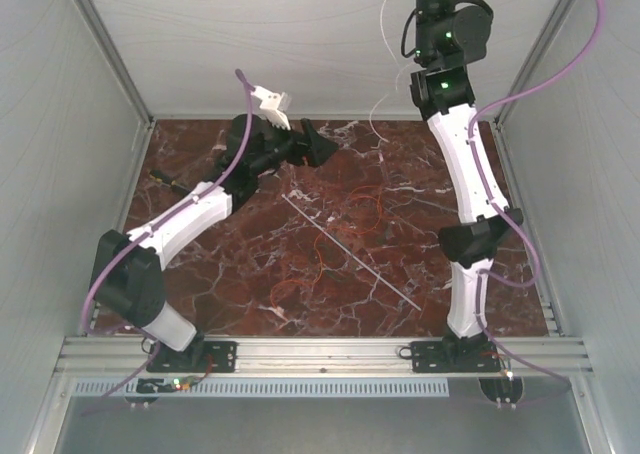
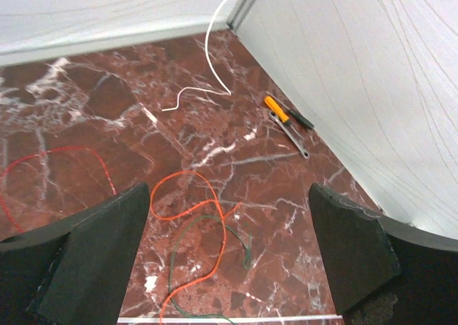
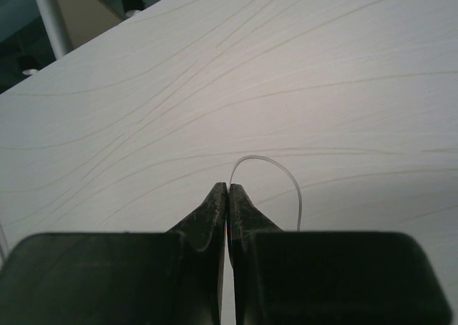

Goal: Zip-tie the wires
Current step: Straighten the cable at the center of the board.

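The white wire has a sharp kink (image 2: 229, 93) near its end, so it will keep its crooked tail (image 2: 182, 94) when the robot lays it down.
My right gripper (image 3: 227, 189) is raised high against the pale back wall. Its jaws are pressed shut on a thin white wire (image 3: 275, 166) that arcs out from the tips. In the top view that white wire (image 1: 383, 99) hangs from the raised right arm down to the table's back. Loose orange wires (image 1: 345, 214) lie mid-table beside the straight pale zip tie (image 1: 350, 252). My left gripper (image 2: 229, 246) is open and empty above an orange wire loop (image 2: 189, 196) and a green wire (image 2: 247, 250). The zip tie (image 2: 229, 318) shows at the bottom edge there.
An orange-handled screwdriver (image 2: 286, 121) lies by the side wall. A red wire loop (image 2: 64, 153) lies to the left. A small dark and yellow object (image 1: 165, 182) sits at the table's left edge. Pale walls enclose the marbled table (image 1: 230, 274) on three sides.
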Robot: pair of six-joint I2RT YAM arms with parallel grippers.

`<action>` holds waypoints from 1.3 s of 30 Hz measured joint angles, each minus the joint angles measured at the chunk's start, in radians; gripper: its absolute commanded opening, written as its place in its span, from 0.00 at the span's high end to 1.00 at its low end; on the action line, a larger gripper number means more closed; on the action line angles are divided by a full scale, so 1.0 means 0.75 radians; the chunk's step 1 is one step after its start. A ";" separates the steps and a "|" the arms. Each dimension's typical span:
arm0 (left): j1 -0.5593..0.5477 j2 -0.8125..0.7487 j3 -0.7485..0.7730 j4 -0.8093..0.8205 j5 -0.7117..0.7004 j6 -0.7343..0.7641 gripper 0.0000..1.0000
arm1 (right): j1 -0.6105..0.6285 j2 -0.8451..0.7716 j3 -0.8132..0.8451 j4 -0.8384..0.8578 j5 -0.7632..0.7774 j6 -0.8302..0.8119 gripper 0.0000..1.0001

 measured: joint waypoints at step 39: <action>-0.453 -0.050 -0.089 0.137 0.099 -0.215 0.13 | 0.195 -0.815 -0.516 -0.322 0.063 -0.061 1.00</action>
